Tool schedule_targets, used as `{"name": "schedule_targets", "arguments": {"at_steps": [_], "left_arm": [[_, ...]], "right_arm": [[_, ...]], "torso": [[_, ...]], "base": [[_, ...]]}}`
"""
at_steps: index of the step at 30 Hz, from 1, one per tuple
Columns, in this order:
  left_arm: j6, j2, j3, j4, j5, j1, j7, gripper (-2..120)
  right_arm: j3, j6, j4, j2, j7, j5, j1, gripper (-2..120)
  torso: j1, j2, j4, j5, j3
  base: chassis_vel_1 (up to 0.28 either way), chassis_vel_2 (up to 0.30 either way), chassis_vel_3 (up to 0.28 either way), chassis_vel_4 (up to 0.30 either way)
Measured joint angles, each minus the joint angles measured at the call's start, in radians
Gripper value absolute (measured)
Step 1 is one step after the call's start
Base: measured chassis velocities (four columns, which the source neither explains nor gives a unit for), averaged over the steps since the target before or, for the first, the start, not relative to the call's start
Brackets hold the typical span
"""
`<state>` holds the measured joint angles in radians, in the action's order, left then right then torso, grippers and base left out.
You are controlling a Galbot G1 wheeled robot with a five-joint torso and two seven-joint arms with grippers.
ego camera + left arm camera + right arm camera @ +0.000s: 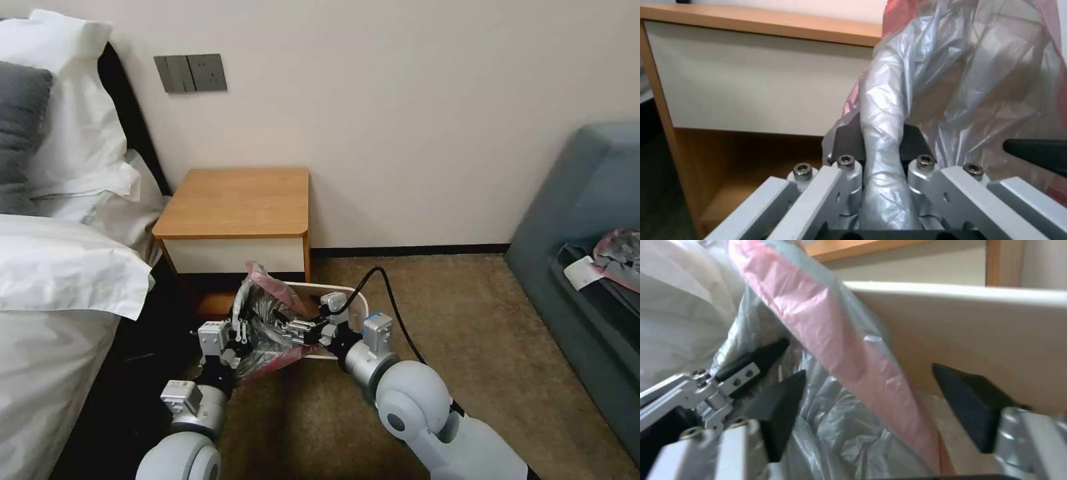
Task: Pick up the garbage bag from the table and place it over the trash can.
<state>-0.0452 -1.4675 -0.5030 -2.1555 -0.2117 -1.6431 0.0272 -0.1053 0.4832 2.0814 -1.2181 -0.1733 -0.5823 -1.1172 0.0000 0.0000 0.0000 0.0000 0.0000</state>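
The garbage bag [267,320] has a loose pink rim above slack folds, so it will open out across the trash can when I pull on the pink rim.
The garbage bag [267,310], wrinkly grey with a pink-red rim, is bunched over the left part of the beige trash can [357,301], which stands on the carpet in front of the table [233,200]. My left gripper [243,335] is at the bag's near left side. In the left wrist view it [880,141] is shut on a twisted fold of the bag [951,83]. My right gripper [293,328] reaches in from the right. It [876,403] is open, and the bag's pink rim [840,356] runs between its fingers, beside the can's wall [978,326].
A bed with white bedding [60,280] lies close on the left. A grey sofa [587,213] stands on the right with a grey-and-pink bundle [620,257] on it. Open carpet [480,333] lies between the can and the sofa.
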Motion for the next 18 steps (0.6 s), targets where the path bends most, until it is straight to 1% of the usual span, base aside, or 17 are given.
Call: {"name": "schedule_targets", "arguments": {"at_steps": [2, 3, 4, 6, 7, 10, 11, 12, 13, 14, 15, 18], "left_arm": [[0.000, -0.001, 0.002, 0.001, 0.000, 0.001, 0.000, 9], [0.000, -0.001, 0.002, 0.001, 0.000, 0.001, 0.000, 9], [0.000, -0.002, 0.003, 0.001, -0.001, 0.001, 0.000, 9], [0.001, -0.002, 0.003, 0.002, -0.001, 0.000, -0.002, 9], [0.001, -0.002, 0.003, 0.002, -0.001, 0.000, -0.002, 9], [0.001, -0.001, 0.000, 0.002, 0.000, -0.002, -0.002, 9], [0.001, -0.001, 0.000, 0.002, 0.000, -0.002, -0.002, 9], [0.001, -0.001, -0.001, 0.002, 0.001, -0.002, -0.002, 9], [0.001, 0.000, -0.003, 0.002, 0.001, -0.002, -0.002, 9], [0.001, 0.000, -0.004, 0.002, 0.001, -0.001, -0.002, 9], [0.001, 0.000, -0.004, 0.002, 0.001, -0.001, -0.002, 9], [0.002, 0.000, -0.005, 0.004, 0.001, 0.000, -0.002, 9]], "right_arm": [[-0.002, -0.003, -0.003, -0.004, 0.004, 0.009, -0.001, 65], [-0.002, -0.003, -0.003, -0.004, 0.004, 0.009, -0.001, 65], [-0.002, -0.004, -0.005, -0.006, 0.006, 0.013, -0.003, 61], [-0.002, -0.009, -0.009, -0.006, 0.013, 0.028, -0.008, 50], [-0.002, -0.009, -0.009, -0.006, 0.013, 0.028, -0.008, 50], [0.003, -0.012, -0.009, -0.006, 0.016, 0.029, -0.011, 36], [0.003, -0.012, -0.009, -0.006, 0.016, 0.029, -0.011, 36], [0.005, -0.013, -0.008, -0.006, 0.017, 0.029, -0.012, 32], [0.009, -0.014, -0.007, -0.006, 0.018, 0.029, -0.012, 29], [0.016, -0.015, -0.006, -0.007, 0.021, 0.031, -0.012, 22], [0.016, -0.015, -0.006, -0.007, 0.021, 0.031, -0.012, 22], [0.030, -0.020, -0.001, -0.006, 0.024, 0.033, -0.010, 7]], "torso": [[0.000, 0.000, 0.0000, 0.0000, 0.000], [0.000, 0.000, 0.0000, 0.0000, 0.000], [0.000, 0.000, 0.0000, 0.0000, 0.000], [0.000, 0.000, 0.0000, 0.0000, 0.000], [0.000, 0.000, 0.0000, 0.0000, 0.000], [0.000, 0.000, 0.0000, 0.0000, 0.000], [0.000, 0.000, 0.0000, 0.0000, 0.000], [0.000, 0.000, 0.0000, 0.0000, 0.000], [0.000, 0.000, 0.0000, 0.0000, 0.000], [0.000, 0.000, 0.0000, 0.0000, 0.000], [0.000, 0.000, 0.0000, 0.0000, 0.000], [0.000, 0.000, 0.0000, 0.0001, 0.000]], "base": [[0.000, 0.000, 0.000, 0.000], [0.000, 0.000, 0.000, 0.000], [0.000, 0.000, 0.000, 0.000], [0.000, 0.000, 0.000, 0.000], [0.000, 0.000, 0.000, 0.000], [0.000, 0.000, 0.000, 0.000], [0.000, 0.000, 0.000, 0.000], [0.000, 0.000, 0.000, 0.000], [0.000, 0.000, 0.000, 0.000], [0.000, 0.000, 0.000, 0.000], [0.000, 0.000, 0.000, 0.000], [0.000, 0.000, 0.000, 0.000]]}}
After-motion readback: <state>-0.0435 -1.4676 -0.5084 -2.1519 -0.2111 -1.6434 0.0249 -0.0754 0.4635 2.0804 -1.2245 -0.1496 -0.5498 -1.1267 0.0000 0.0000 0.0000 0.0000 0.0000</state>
